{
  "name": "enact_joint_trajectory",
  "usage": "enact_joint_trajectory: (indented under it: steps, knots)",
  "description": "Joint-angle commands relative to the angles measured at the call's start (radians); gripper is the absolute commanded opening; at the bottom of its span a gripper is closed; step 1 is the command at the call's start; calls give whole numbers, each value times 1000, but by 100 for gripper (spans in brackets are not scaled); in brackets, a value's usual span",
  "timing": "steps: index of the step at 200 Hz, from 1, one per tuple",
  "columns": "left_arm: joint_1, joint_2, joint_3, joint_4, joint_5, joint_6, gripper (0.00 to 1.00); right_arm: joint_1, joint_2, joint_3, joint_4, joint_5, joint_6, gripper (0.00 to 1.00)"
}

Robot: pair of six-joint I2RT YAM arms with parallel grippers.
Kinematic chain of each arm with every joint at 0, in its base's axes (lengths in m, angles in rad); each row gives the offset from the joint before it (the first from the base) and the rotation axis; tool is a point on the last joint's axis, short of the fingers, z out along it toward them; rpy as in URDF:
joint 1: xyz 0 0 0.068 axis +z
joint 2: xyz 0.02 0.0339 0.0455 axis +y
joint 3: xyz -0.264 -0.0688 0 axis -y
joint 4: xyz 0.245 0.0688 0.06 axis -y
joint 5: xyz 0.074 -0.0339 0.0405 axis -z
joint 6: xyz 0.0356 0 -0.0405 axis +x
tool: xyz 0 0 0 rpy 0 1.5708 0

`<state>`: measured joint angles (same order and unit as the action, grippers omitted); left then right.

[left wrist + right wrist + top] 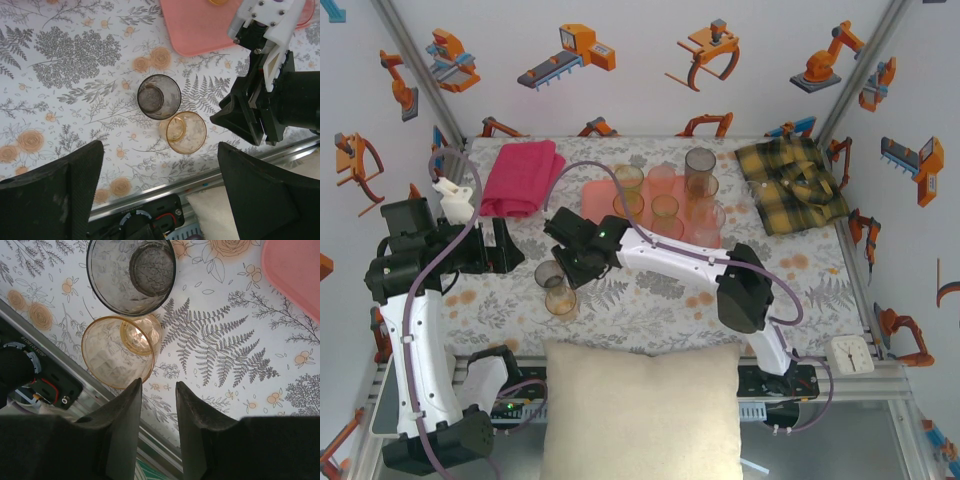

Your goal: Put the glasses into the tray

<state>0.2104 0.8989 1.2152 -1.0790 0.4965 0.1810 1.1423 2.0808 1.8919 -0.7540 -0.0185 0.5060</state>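
I should keep moving my right gripper in, as its open fingers face the amber glass's rim (pixel 152 361), clear of the grey glass, until they straddle that rim (pixel 149 372), and then close it.
Two glasses stand side by side on the floral tablecloth: a smoky grey glass (pixel 549 275) (pixel 159 96) (pixel 131 275) and an amber glass (pixel 560 301) (pixel 186 132) (pixel 117 357). The salmon-pink tray (pixel 595 195) (pixel 200 30) (pixel 295 275) lies behind them and holds several more glasses, among them a tall smoky one (pixel 700 165). My right gripper (pixel 563 268) (pixel 157 386) hangs over the two loose glasses, jaws a little apart with nothing between them, one fingertip at the amber rim. My left gripper (pixel 505 245) (pixel 160 145) hovers to their left, wide open and empty.
A folded magenta towel (pixel 523 177) lies left of the tray and a yellow plaid shirt (pixel 790 185) to its right. A cream pillow (pixel 642 410) covers the near edge between the arm bases. A small white clock (pixel 848 353) sits at the front right.
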Motion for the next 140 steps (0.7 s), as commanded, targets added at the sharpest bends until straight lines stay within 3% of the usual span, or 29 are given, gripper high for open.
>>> enact_joint_trajectory:
  steps: [1, 21, 140]
  knots:
    - [6, -12, -9, 5, 6, -4, 95, 3, 23, 27, 2, -16, 9, 35]
    - [6, -12, -8, 4, 1, -5, 100, 3, 27, 19, 11, -19, 12, 36]
    - [7, -11, 4, 5, 1, -7, 97, 3, 68, 6, 35, -11, 12, 36]
